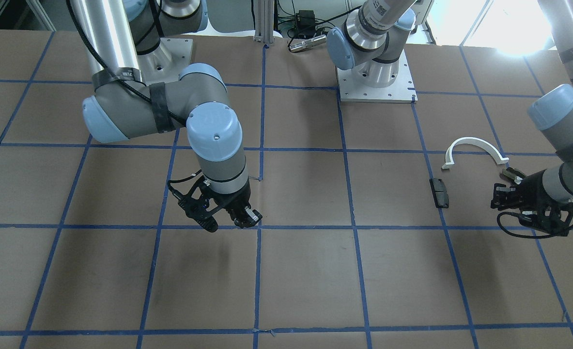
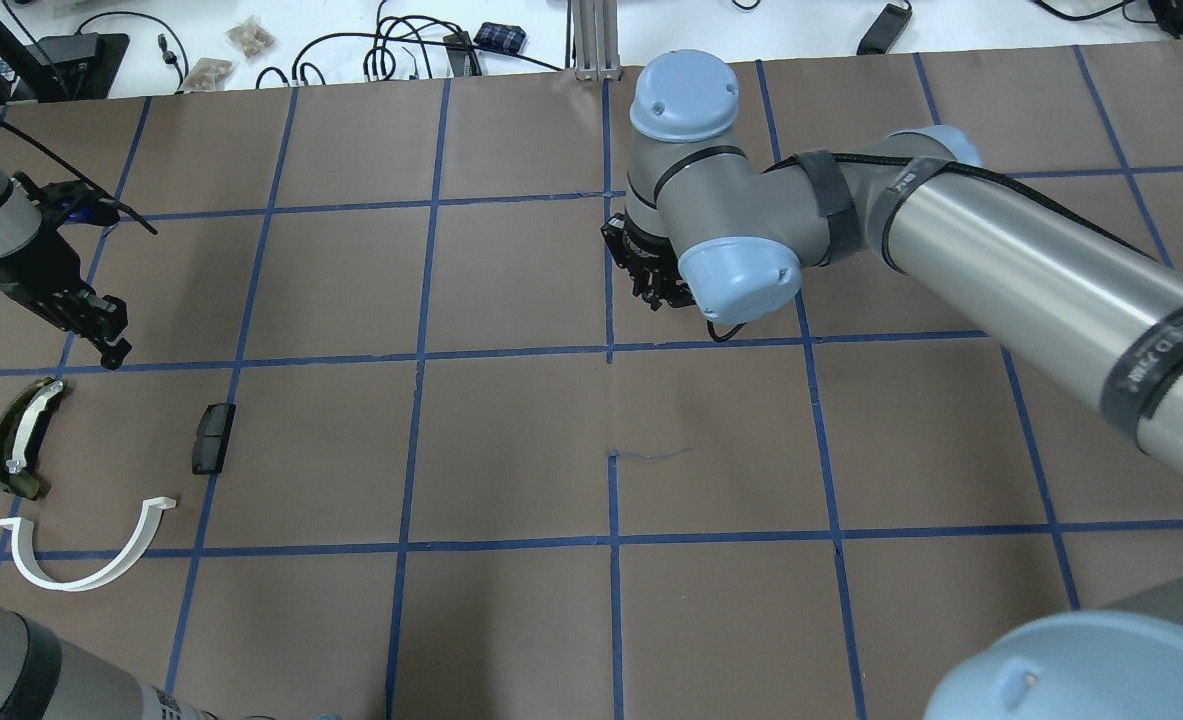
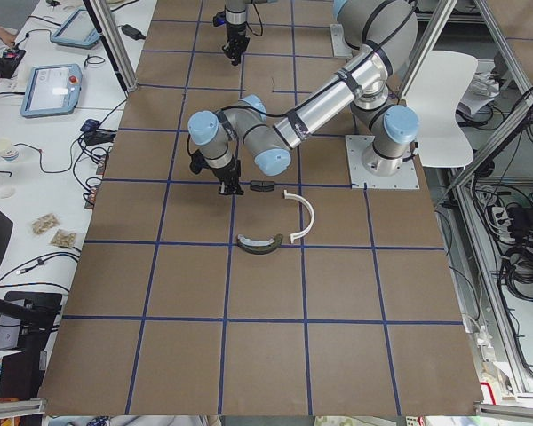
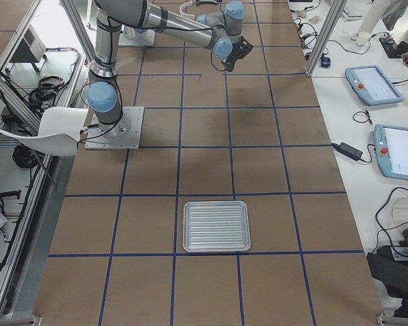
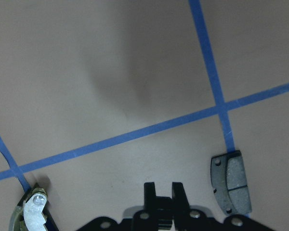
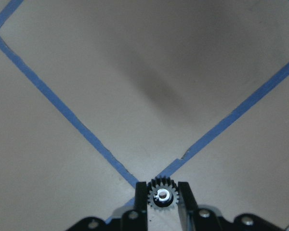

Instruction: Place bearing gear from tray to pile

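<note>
The pile is far over by the robot's left gripper, so the right gripper should put the bearing gear down at the tape crossing for the left gripper to pick up.
My right gripper is shut on the bearing gear, a small black toothed wheel with a silver centre, and holds it above the brown table near a tape crossing. The pile lies at the robot's left: a white half-ring arc, a dark olive curved piece with a white insert and a small black block. My left gripper is shut on a small black part, hovering just beyond the olive piece; the left wrist view shows the part between its fingers, with the block to their right. The tray shows only in the exterior right view.
The table is brown with a blue tape grid. The silver ribbed tray sits at the robot's right end, far from both arms. Cables and small items lie beyond the table's far edge. The two arm bases stand at the robot's side.
</note>
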`<state>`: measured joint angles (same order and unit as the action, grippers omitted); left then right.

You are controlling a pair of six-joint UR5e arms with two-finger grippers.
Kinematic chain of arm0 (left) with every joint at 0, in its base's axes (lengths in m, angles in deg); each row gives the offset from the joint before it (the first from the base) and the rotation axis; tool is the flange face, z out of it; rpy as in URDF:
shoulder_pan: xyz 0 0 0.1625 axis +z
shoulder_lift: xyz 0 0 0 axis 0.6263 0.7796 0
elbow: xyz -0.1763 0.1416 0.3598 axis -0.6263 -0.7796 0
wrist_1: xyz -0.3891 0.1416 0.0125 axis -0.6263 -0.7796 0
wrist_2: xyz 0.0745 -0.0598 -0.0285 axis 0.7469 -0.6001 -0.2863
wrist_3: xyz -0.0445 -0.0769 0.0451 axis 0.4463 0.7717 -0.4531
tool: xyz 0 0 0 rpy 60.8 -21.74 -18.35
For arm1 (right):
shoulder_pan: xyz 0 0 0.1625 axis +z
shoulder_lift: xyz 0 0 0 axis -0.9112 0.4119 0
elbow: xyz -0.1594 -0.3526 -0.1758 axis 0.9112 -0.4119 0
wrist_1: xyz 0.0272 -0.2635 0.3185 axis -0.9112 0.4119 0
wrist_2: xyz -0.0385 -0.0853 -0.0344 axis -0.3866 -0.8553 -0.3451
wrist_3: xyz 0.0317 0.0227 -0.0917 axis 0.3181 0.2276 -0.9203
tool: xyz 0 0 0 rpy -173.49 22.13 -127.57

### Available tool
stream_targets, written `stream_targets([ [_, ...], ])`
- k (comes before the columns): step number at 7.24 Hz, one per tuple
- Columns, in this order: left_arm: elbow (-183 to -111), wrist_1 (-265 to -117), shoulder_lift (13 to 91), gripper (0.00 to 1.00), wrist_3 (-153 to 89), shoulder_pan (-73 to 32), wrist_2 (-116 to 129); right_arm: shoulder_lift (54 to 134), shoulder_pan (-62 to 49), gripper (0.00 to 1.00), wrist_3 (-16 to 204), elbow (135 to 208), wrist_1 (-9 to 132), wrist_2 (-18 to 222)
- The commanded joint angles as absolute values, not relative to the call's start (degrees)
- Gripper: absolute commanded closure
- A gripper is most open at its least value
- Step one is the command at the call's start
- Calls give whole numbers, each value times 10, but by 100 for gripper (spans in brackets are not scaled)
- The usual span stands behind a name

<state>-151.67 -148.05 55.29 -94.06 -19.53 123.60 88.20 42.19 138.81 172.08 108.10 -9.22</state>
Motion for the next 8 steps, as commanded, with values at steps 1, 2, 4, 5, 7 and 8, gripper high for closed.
stream_targets([
  [1,-1538,-1451,568,100,-941,-189,1235,843,445,96,1417,1712,1085,-96],
  [2,-1545,-1445,567,80,-941,-187,1234,836,445,96,1393,1714,1083,-93],
  [4,-1546,-1454,576,39,-940,-180,1233,811,455,90,1377,1707,1086,-98],
  [5,-1544,-1453,577,31,-939,-181,1233,812,455,48,1365,1709,1085,-103],
  [7,-1534,-1458,554,22,-931,-197,1229,814,453,0,1352,1710,1085,-104],
  [8,-1530,-1458,543,18,-916,-226,1211,825,448,0,1334,1705,1078,-104],
])
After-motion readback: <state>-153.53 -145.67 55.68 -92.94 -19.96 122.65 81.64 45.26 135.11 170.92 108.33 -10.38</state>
